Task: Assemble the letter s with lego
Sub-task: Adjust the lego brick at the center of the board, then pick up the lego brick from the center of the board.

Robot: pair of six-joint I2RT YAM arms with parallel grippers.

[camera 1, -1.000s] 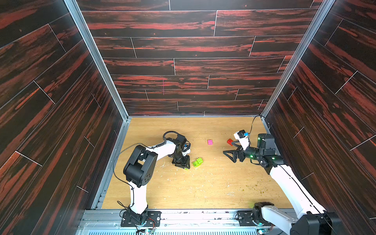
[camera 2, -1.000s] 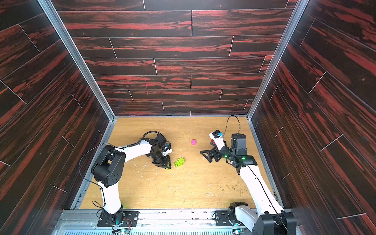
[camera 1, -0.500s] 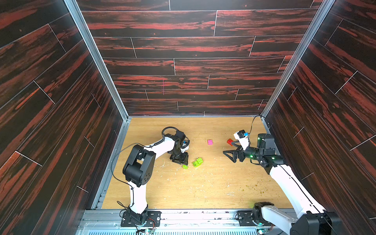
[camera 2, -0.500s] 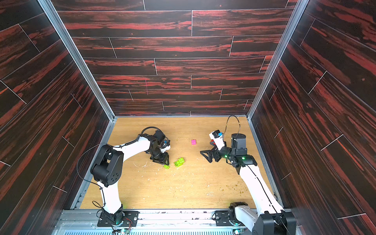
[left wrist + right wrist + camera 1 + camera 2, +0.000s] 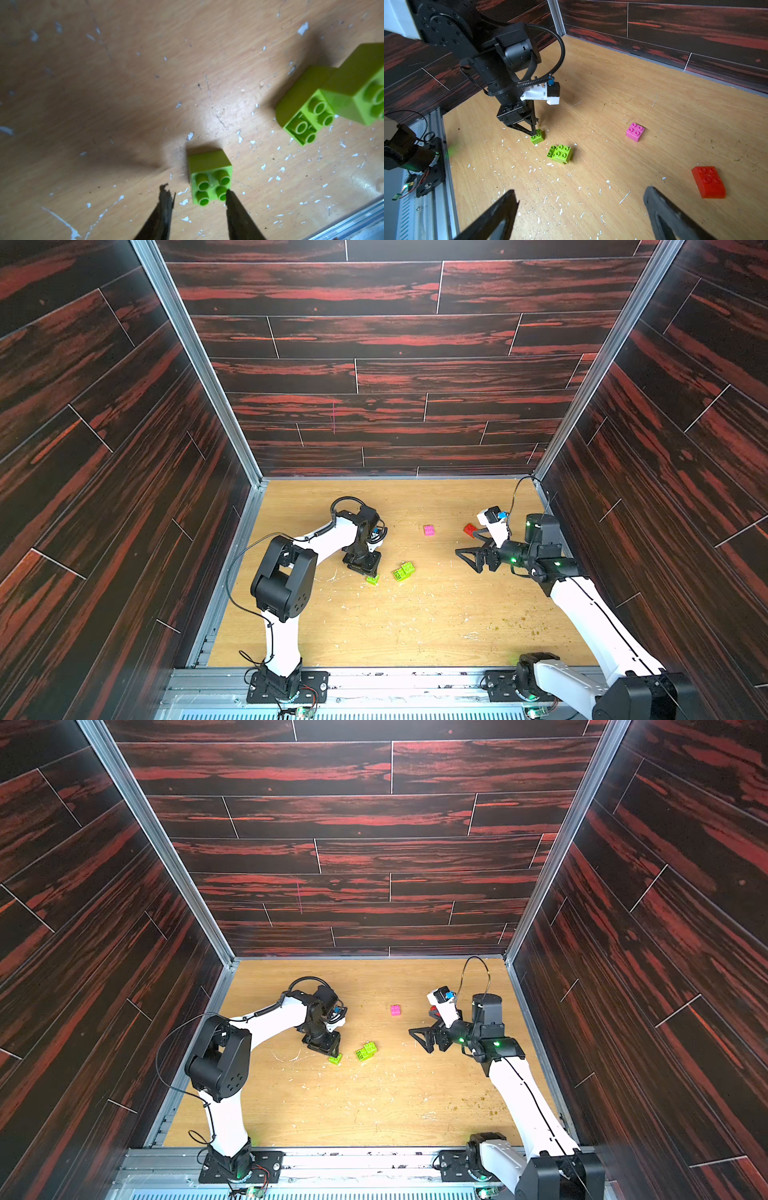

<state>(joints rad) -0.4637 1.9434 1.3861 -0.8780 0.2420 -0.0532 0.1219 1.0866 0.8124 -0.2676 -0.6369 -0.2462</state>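
Note:
Next, my left gripper opens wider because the end of one finger overlaps the single lime green brick's corner stud [image 5: 221,193]. It should then center over the brick [image 5: 211,178] and grip the brick's opposite sides squarely.
The lego lies scattered on the wooden floor, and no letter s is in view. A single lime green brick [image 5: 372,579] [image 5: 335,1058] [image 5: 209,176] [image 5: 537,136] rests studs-up just past my left gripper [image 5: 369,570] [image 5: 197,189], which is open and holds nothing. One fingertip [image 5: 228,194] touches the brick's corner stud. Two joined lime green bricks [image 5: 403,571] [image 5: 332,99] [image 5: 560,153] sit close by. A pink brick [image 5: 429,529] [image 5: 635,131] and a red brick [image 5: 470,529] [image 5: 708,182] lie farther back. My right gripper [image 5: 467,561] [image 5: 581,190] hovers wide open near the red brick.
Dark wood-patterned walls [image 5: 374,377] enclose the floor on three sides. A metal rail [image 5: 374,674] with both arm bases runs along the front edge. White scuffs and flecks [image 5: 546,187] dot the floor.
My left gripper has drawn back a little from the single green brick, which now lies uncovered on the floor. The right arm has not moved.

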